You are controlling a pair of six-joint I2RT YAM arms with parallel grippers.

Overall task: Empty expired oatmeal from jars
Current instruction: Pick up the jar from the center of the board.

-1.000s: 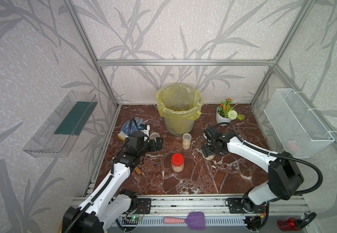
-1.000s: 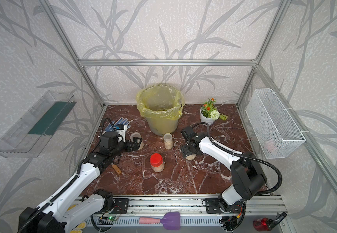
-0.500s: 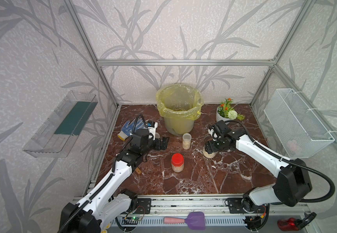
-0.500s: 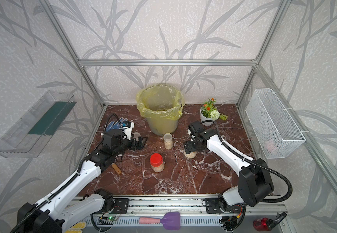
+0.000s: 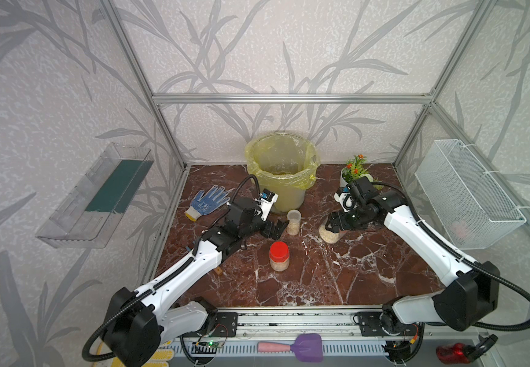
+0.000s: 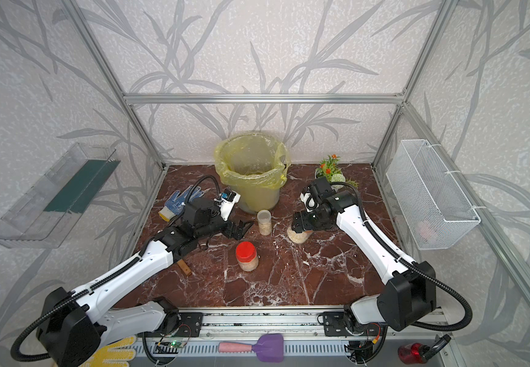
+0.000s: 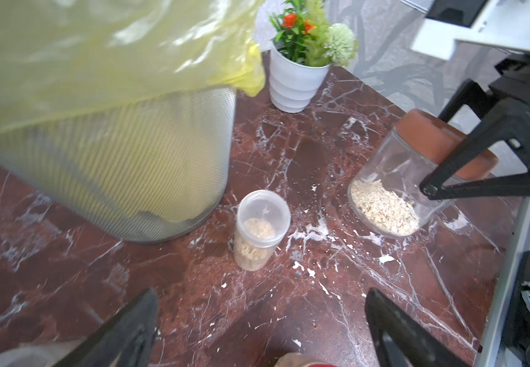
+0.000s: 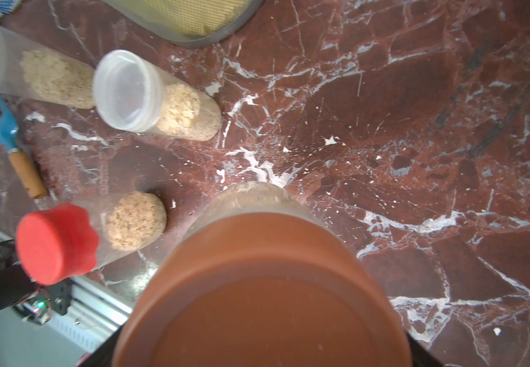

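The brown lid (image 7: 422,132) is in my right gripper and the wide jar's clear body (image 5: 328,234) is free, so my left gripper keeps going to that body and closes there.
My right gripper (image 5: 336,222) is shut on the brown lid of a wide clear jar (image 7: 394,187), which leans over with oatmeal (image 7: 381,206) piled at its base, close to the marble floor. That brown lid (image 8: 267,302) fills the right wrist view. My left gripper (image 7: 262,295) stands open and empty, just short of a slim clear-lidded jar (image 5: 293,222) of oatmeal. A red-lidded jar (image 5: 279,255) stands in front of both. The right wrist view also shows another slim jar (image 8: 51,79); my left arm hides it in both top views.
A bin lined with a yellow bag (image 5: 281,168) stands behind the jars, and a white flower pot (image 7: 295,82) is at the back right. A blue glove (image 5: 208,201) and a small wooden-handled rake (image 8: 25,171) lie on the left. White flecks dot the floor.
My left gripper has moved right, from the slim jar on the left to just short of the middle slim jar. My right arm has tilted the brown-lidded jar and shifted it slightly back.
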